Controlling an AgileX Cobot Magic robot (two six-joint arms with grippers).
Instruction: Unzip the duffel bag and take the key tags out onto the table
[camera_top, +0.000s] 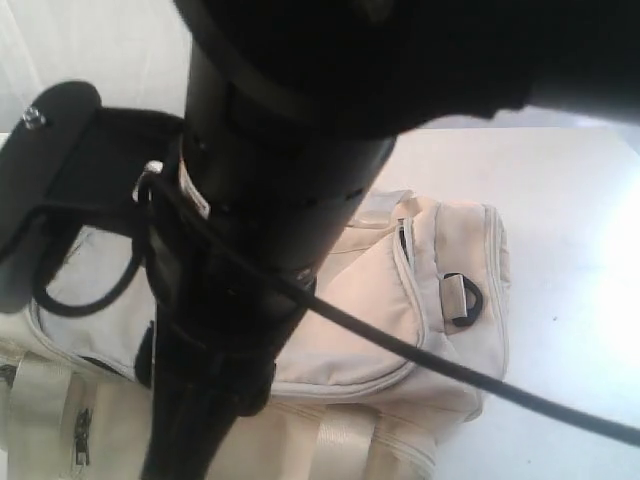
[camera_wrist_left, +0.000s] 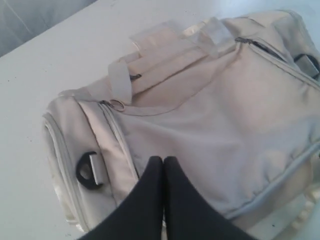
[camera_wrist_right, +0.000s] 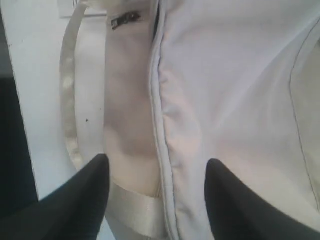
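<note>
The duffel bag's top flap (camera_top: 350, 325) will fold back toward the bag's far side when I lift it, as a dark gap (camera_top: 101, 366) already shows along the front zipper line.
The cream duffel bag (camera_top: 400, 300) lies on the white table (camera_top: 570, 220), zipped shut, with a black D-ring (camera_top: 463, 297) on its end. In the left wrist view my left gripper (camera_wrist_left: 163, 160) hovers over the duffel bag (camera_wrist_left: 215, 125), shut with nothing between its black fingertips. A metal zipper pull ring (camera_wrist_left: 118, 104) lies ahead of it, near the webbing straps (camera_wrist_left: 165, 45). In the right wrist view my right gripper (camera_wrist_right: 156, 167) stands open, straddling a piped seam (camera_wrist_right: 161, 130) of the duffel bag (camera_wrist_right: 235, 90). The key tags are hidden.
A black arm (camera_top: 270, 180) with a cable (camera_top: 420, 355) fills the middle of the exterior view and hides much of the bag. A pale strap (camera_wrist_right: 67, 95) trails onto the table. The table edge (camera_wrist_right: 22, 125) runs close beside the bag in the right wrist view.
</note>
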